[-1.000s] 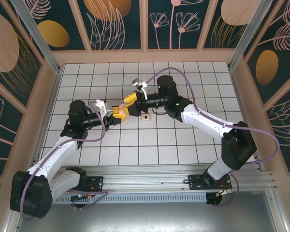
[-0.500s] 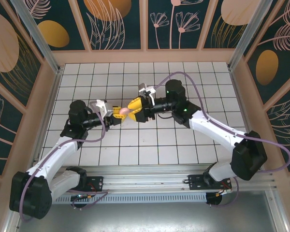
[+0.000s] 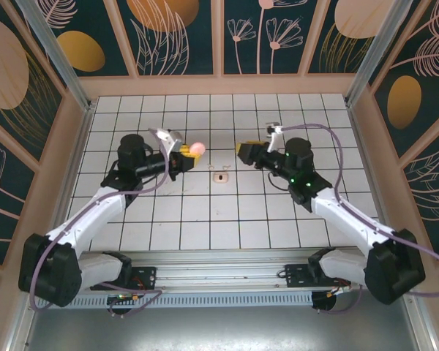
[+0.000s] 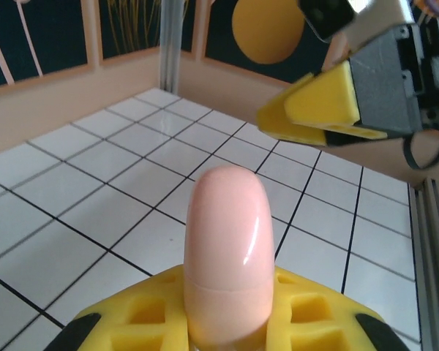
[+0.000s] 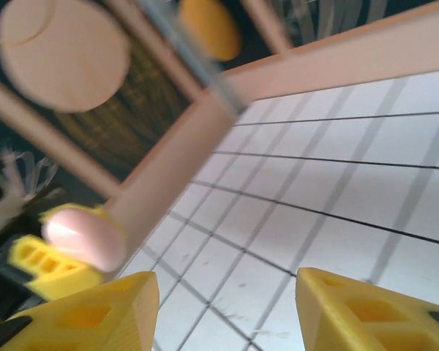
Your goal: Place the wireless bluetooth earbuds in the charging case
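Observation:
The tiles [image 3: 250, 177] past the beige piece are clear for the pink pebble [image 3: 197, 149]. My left gripper should keep carrying it there until it touches the tiles.
The charging case [image 4: 227, 248] is a smooth salmon-pink pebble, its two halves closed together. It stands upright between the yellow fingers of my left gripper [image 4: 227, 314], which is shut on it. From above, the charging case [image 3: 197, 149] hangs over the tiles left of centre at the tip of the left gripper [image 3: 186, 153]. My right gripper [image 3: 243, 152] faces it from about a tile to the right, open and holding nothing [image 5: 227, 307]. The right wrist view has the case [image 5: 84, 235] at far left. Two tiny pale bits [image 3: 210, 167], likely the earbuds, lie on the tiles between the grippers.
A small beige piece with a dark centre [image 3: 220, 176] lies on the white tiled floor [image 3: 205, 219] just in front of the gap between the grippers. Wooden walls [image 3: 219, 85] close in the floor at the back and both sides.
The right gripper has pulled back to the right, off the case. The left gripper has carried the case up and toward the back wall.

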Motion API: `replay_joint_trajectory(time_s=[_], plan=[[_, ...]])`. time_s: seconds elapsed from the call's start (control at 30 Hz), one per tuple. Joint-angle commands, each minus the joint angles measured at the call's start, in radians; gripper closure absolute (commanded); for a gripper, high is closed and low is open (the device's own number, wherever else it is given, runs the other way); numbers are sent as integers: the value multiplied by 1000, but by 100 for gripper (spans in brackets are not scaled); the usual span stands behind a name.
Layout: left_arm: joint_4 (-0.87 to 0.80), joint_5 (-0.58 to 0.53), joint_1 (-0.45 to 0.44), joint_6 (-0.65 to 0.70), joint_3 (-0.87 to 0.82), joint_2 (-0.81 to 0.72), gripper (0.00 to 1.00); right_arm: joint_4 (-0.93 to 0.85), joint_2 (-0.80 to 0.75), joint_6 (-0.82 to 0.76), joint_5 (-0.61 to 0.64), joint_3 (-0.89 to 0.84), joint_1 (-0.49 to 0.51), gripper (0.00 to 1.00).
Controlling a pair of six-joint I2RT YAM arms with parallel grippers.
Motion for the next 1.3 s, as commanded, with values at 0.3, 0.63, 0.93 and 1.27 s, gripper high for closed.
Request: replay_joint_trajectory(time_s=[0.3, 0.63, 0.93, 1.27], plan=[[-247, -324, -238, -334, 377, 345, 100, -259, -173, 122, 225, -133, -147, 47], [-470, -410, -320, -387, 736, 720, 97, -311, -237, 103, 232, -194, -192, 47], [-629, -422, -332, -386, 945, 948, 94, -307, -243, 106, 222, -218, -202, 47], [-748, -410, -342, -384, 1086, 1100, 92, -327, -261, 97, 224, -225, -207, 47]])
